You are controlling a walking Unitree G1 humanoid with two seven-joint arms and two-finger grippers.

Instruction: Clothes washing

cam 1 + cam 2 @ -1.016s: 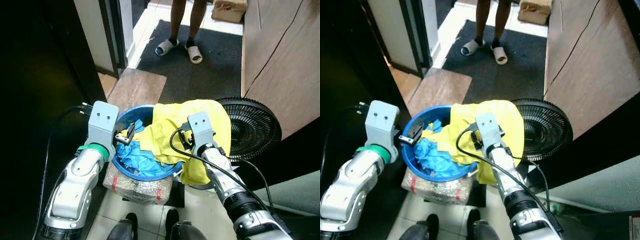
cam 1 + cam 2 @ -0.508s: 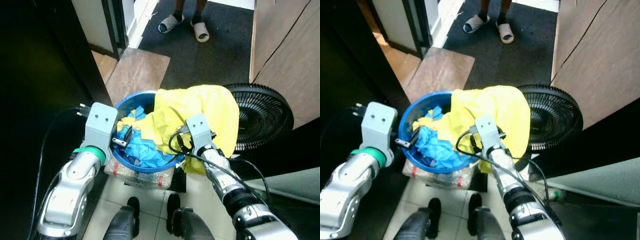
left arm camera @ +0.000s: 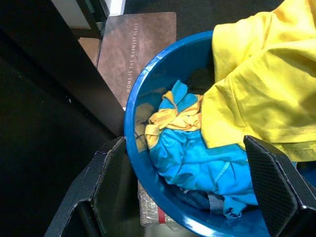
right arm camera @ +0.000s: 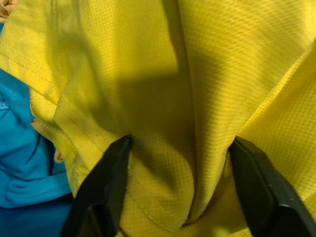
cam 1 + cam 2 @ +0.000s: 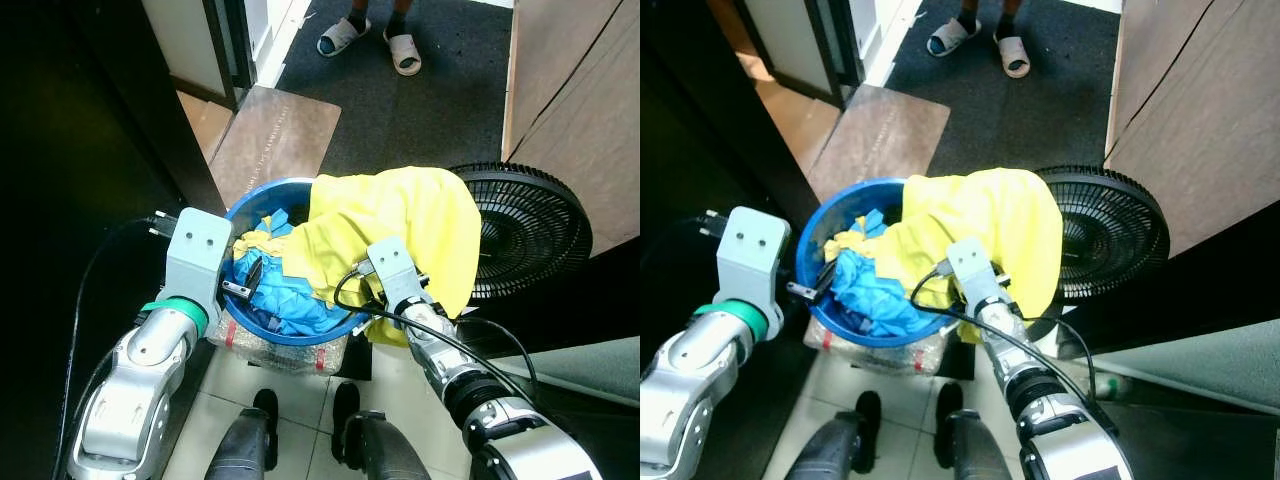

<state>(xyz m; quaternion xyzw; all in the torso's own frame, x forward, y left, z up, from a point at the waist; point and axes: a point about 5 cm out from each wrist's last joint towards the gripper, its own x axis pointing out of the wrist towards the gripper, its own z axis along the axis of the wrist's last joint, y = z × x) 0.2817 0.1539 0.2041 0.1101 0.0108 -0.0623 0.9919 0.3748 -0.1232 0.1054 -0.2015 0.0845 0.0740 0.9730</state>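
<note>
A black garment should come into view under the yellow shirt [image 5: 400, 225] when I lift the shirt, because a dark patch [image 5: 298, 213] sticks out next to it inside the blue basin.
A round blue basin [image 5: 243, 205] holds a crumpled blue garment [image 5: 290, 295] and a small yellow-and-blue piece. A big yellow shirt [image 5: 410, 225] is draped over its right rim and hangs down outside. My left gripper [image 3: 183, 143] is open at the basin's left rim, one finger [image 3: 106, 182] outside the wall and the other over the clothes. My right gripper [image 4: 180, 143] is closing at the front right of the basin, its fingers [image 4: 106, 187] on either side of the yellow shirt's folds. In the eye views the shirt hides those fingers.
The basin rests on a bubble-wrapped bundle [image 5: 280, 352] on the tiled floor. A black fan [image 5: 530, 230] lies just right of it. A brown doormat [image 5: 275, 140] is beyond, then a person's sandalled feet [image 5: 370, 40]. A dark cabinet stands left, a wooden panel [image 5: 580, 100] right.
The camera has shifted, so the whole scene sits a little differently. Both grippers stay at the basin; the left one sits higher than the right one, by the rim.
</note>
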